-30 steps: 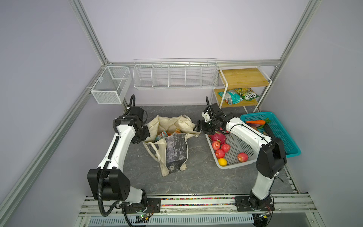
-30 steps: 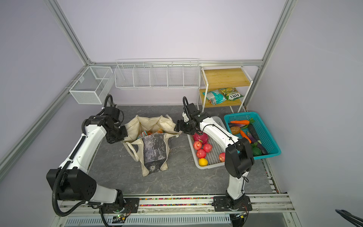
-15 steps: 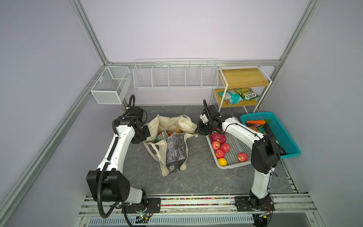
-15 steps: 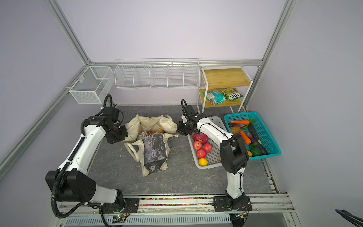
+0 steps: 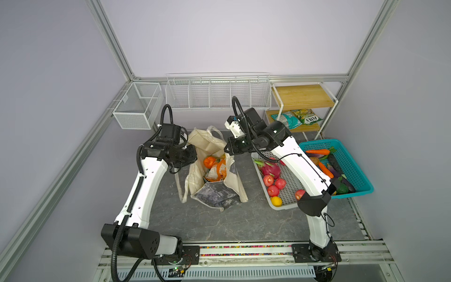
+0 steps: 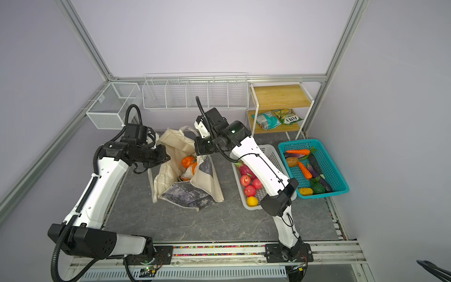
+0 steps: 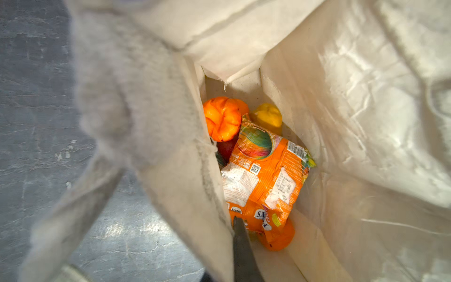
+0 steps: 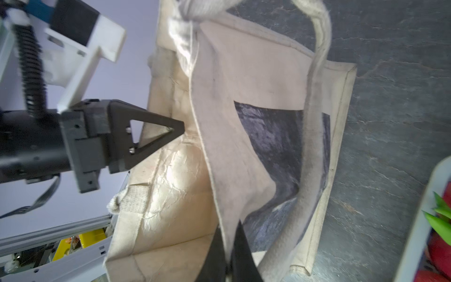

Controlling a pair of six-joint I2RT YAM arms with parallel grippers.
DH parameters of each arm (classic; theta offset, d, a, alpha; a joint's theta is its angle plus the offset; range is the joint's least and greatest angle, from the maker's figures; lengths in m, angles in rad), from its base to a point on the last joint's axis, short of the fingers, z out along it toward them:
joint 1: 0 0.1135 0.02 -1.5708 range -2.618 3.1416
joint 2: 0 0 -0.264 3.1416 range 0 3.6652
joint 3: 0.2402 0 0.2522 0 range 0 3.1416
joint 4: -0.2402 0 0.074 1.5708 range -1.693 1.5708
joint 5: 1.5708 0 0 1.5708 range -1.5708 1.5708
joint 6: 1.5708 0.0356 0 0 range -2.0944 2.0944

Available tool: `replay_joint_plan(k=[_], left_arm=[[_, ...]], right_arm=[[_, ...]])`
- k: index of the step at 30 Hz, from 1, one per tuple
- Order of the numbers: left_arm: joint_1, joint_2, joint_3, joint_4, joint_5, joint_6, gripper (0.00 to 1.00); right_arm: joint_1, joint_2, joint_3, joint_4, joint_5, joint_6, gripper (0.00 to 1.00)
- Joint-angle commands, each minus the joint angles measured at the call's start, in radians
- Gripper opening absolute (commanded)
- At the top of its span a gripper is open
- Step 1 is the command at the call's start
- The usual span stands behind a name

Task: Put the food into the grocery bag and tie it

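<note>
The grocery bag is twisted and its dark marbled panel (image 5: 217, 194) is crooked. My right gripper should pull the held rim (image 5: 230, 159) toward me and down to straighten the bag.
The cream grocery bag (image 5: 233, 179) with its dark marbled panel (image 5: 214, 194) stands mid-table in both top views, mouth held wide. My left gripper (image 5: 192, 156) is shut on the bag's left rim; in the left wrist view one dark finger (image 7: 242, 246) lies inside the rim. My right gripper (image 8: 228, 227) is shut on the right rim next to a strap handle (image 8: 314, 122). Food lies inside the bag: an orange fruit (image 7: 222, 119), a yellow fruit (image 7: 267, 116) and an orange snack packet (image 7: 266, 180).
A white perforated basket (image 5: 283, 207) right of the bag holds red apples (image 5: 273, 182), a dragon fruit (image 5: 269, 168) and a yellow fruit (image 5: 275, 201). A teal basket (image 5: 366, 189) of vegetables lies further right. A shelf (image 5: 302, 97) with snack packets (image 5: 295, 118) stands behind.
My right gripper moved left to the bag's right rim and shut on it. The bag's mouth is now stretched between both grippers. The left gripper kept its hold.
</note>
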Motion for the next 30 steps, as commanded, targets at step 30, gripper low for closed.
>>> replay_joint_plan(k=[30], left_arm=[[-0.058,-0.026,-0.006,0.091,0.027,-0.121,0.00]], right_arm=[[-0.011,-0.125,-0.303,0.078,0.071,0.025,0.07]])
